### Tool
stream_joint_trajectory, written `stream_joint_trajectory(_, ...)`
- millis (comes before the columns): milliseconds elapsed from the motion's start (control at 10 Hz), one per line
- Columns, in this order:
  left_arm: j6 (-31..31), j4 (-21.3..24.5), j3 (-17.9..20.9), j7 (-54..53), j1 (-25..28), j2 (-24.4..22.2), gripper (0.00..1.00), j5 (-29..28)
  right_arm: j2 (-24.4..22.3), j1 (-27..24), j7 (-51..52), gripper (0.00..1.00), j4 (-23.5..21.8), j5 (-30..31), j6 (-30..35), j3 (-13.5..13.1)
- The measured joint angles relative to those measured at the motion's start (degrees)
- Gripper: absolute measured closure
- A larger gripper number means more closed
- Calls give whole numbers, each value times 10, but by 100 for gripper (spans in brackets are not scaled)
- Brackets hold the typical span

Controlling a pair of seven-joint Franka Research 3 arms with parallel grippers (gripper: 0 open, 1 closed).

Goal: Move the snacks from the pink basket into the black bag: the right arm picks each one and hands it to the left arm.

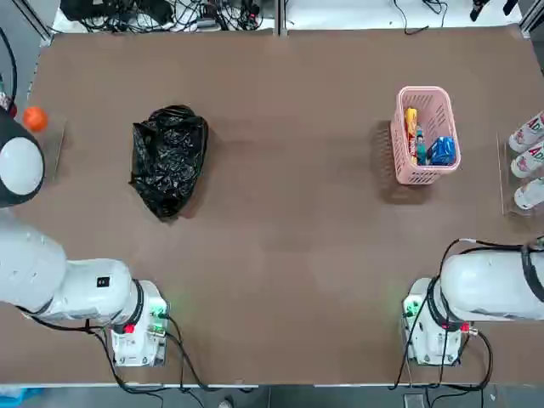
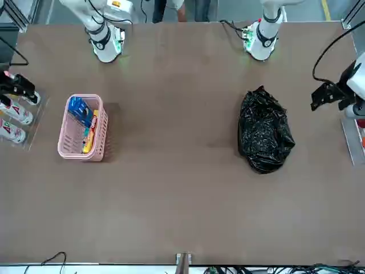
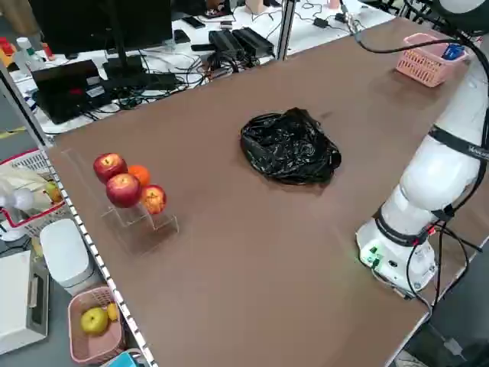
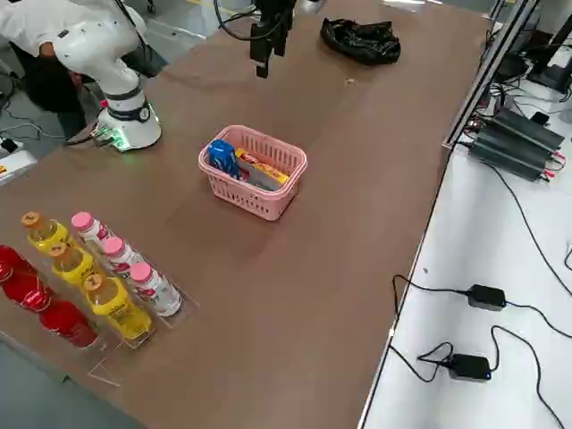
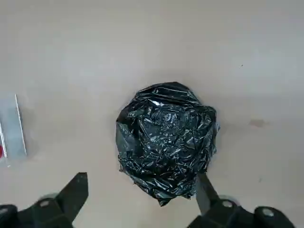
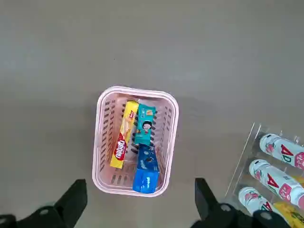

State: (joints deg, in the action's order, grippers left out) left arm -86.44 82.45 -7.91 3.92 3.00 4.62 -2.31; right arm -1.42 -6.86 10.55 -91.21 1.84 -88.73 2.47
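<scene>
The blue snack packet [image 2: 80,111] will stay stiff like a box and stick straight out when I lift it, because the packet's flat sides meet [image 6: 146,171] along straight edges.
The pink basket [image 1: 422,92] stands at the table's right side and holds three snacks: a yellow packet [image 6: 122,142], a slim teal one [image 6: 144,126] and a blue one [image 6: 146,171]. The wrinkled black bag [image 1: 168,158] lies at the left side. My right gripper [image 6: 138,184] hangs open high above the basket, holding nothing. In the front view it [image 2: 20,85] shows near the bottles. My left gripper [image 5: 141,178] hangs open high above the black bag [image 5: 166,137], also holding nothing. In the front view it [image 2: 324,97] shows at the table's edge.
Several white bottles [image 1: 527,161] stand in a clear rack at the right edge, beside the basket. An orange ball [image 1: 34,119] and apples [image 3: 122,187] sit on a clear stand at the left edge. Brown tabletop lies bare between the bag and the basket.
</scene>
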Motion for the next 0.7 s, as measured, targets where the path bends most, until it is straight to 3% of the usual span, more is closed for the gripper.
stream_joint_trajectory(300,19,2,1,0,4,0,0,9,1,0,-1,0,-7,0,1,1)
stream_joint_trajectory(700,21,4,4,3,11,24,0,30,-20,0,-1,0,-114,0,-91,-1)
